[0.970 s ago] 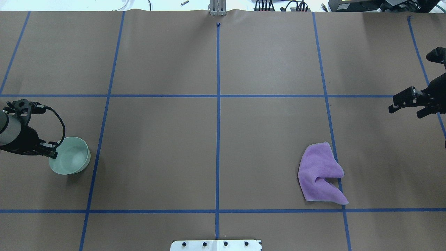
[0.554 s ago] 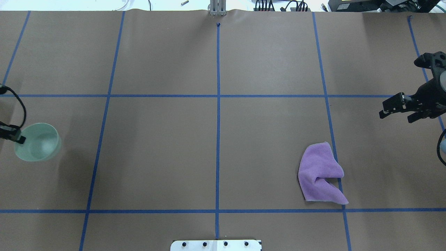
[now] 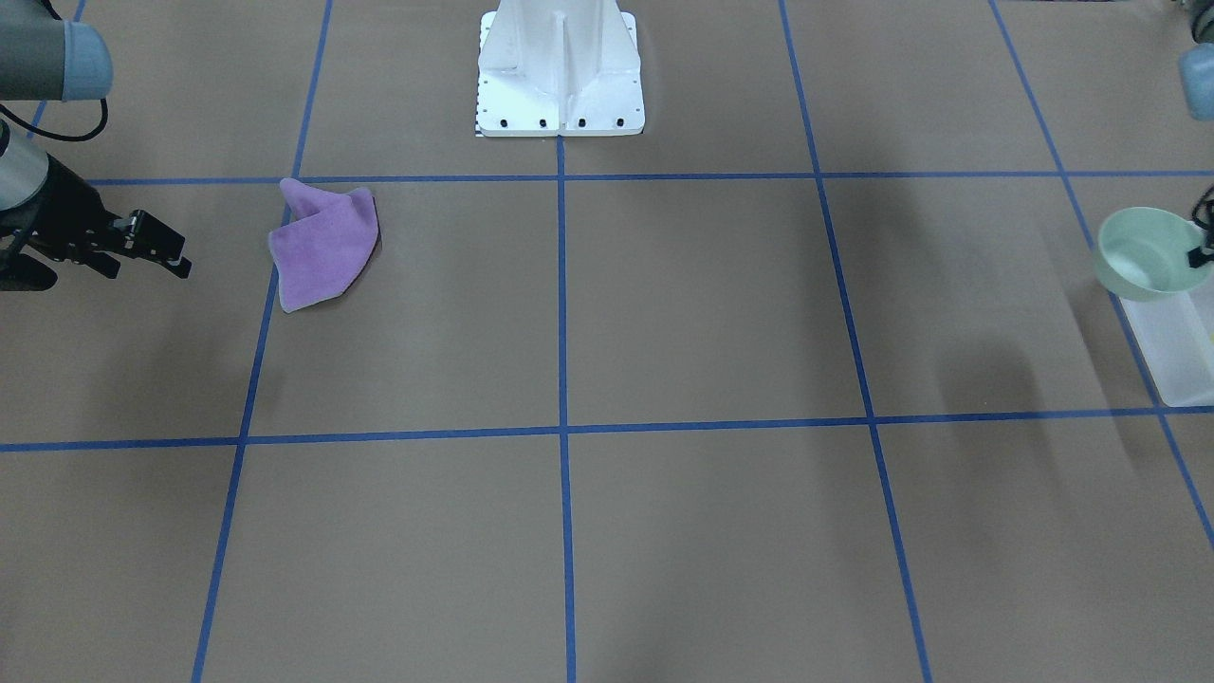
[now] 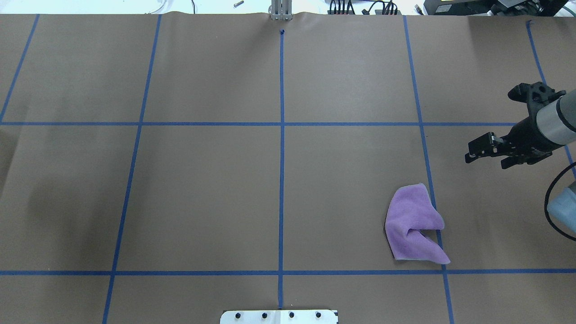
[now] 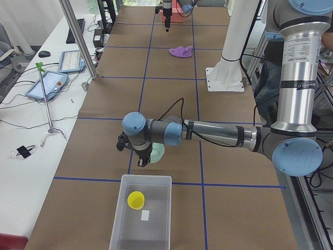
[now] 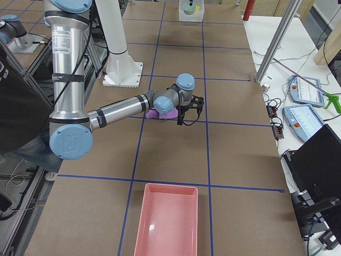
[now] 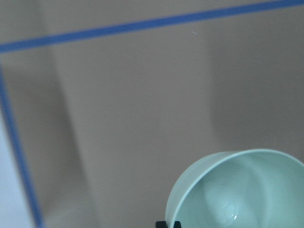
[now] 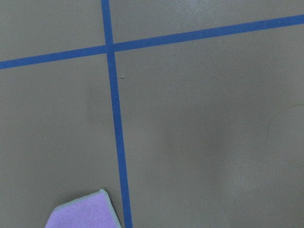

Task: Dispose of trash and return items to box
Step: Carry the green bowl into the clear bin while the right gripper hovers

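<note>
I expect the cloth to sag in a heap when I lift it, because a corner of the purple cloth [image 3: 324,250] is folded over along a crease [image 3: 309,217].
My left gripper [image 3: 1201,252] is shut on the rim of the pale mint-green bowl [image 3: 1141,254] and holds it in the air at the near end of the translucent box [image 3: 1179,349]. The exterior left view shows the bowl [image 5: 157,152] just short of the box's wall [image 5: 146,178], with the yellow cup [image 5: 136,200] lying inside the box. The left wrist view shows the bowl [image 7: 247,190] over bare paper. My right gripper [image 4: 489,154] is open and empty, above the table beyond and to the right of the purple cloth [image 4: 414,225].
The white robot pedestal [image 3: 560,76] stands at the table's robot-side edge. A pink tray [image 6: 168,218] lies at the table's right end. The purple cloth also shows in the right wrist view [image 8: 83,213]. Blue tape lines cross the brown paper.
My left arm has carried the bowl leftward, out of the overhead view. My right gripper has moved left and nearer, closer to the purple cloth, still open.
</note>
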{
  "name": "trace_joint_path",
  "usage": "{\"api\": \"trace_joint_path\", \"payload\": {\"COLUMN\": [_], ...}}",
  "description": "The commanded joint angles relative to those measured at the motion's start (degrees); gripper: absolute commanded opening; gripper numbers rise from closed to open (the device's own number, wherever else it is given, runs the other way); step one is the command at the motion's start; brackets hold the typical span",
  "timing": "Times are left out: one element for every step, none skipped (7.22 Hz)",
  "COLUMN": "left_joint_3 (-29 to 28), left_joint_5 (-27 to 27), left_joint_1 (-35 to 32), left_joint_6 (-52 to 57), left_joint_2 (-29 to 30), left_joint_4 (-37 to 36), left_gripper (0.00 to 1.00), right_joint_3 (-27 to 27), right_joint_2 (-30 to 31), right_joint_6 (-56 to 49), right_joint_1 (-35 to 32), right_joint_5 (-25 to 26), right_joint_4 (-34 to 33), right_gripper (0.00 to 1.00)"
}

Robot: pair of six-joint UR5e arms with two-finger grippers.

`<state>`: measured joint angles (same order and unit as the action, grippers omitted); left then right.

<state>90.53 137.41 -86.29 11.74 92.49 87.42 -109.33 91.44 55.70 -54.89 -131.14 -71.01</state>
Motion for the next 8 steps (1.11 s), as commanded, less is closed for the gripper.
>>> {"api": "trace_joint_path", "payload": {"left_joint_3": [-21.2,-31.6,-39.5,-43.7,-44.6,-45.9,-46.0,-46.0], "left_joint_5": [-0.1,-0.1,-0.2,-0.1,-0.2,-0.2,-0.2,-0.2], "left_joint_1": [-10.3,-13.0,-13.1,-13.2,-13.2,-14.3,-16.1,-16.1], "left_joint_6": [16.8,21.8,21.9,21.7,21.7,22.3,22.4,22.7], "left_joint_2": [11.2,15.6,16.0,16.1,16.1,16.0,16.0,15.4], "left_joint_4": [-0.9,0.0,6.8,9.9,10.1,10.1,10.1,10.3], "left_gripper": [0.0,0.0,0.0,0.0,0.0,0.0,0.0,0.0], "right_joint_3": [0.1,0.1,0.2,0.2,0.2,0.2,0.3,0.2], "right_joint_2": [0.0,0.0,0.0,-0.1,-0.2,-0.3,-0.3,-0.3], "right_joint_6": [1.2,1.2,1.2,1.2,1.2,1.2,1.2,1.2], "right_joint_1": [0.9,0.9,1.2,1.5,1.5,1.5,1.5,1.5], "right_joint_5": [0.6,0.9,1.0,1.0,0.9,0.9,0.9,0.9], "right_joint_4": [1.1,1.1,1.1,1.1,1.1,1.1,1.1,1.1], "right_gripper": [1.0,1.0,1.0,1.0,1.0,1.0,1.0,1.0]}}
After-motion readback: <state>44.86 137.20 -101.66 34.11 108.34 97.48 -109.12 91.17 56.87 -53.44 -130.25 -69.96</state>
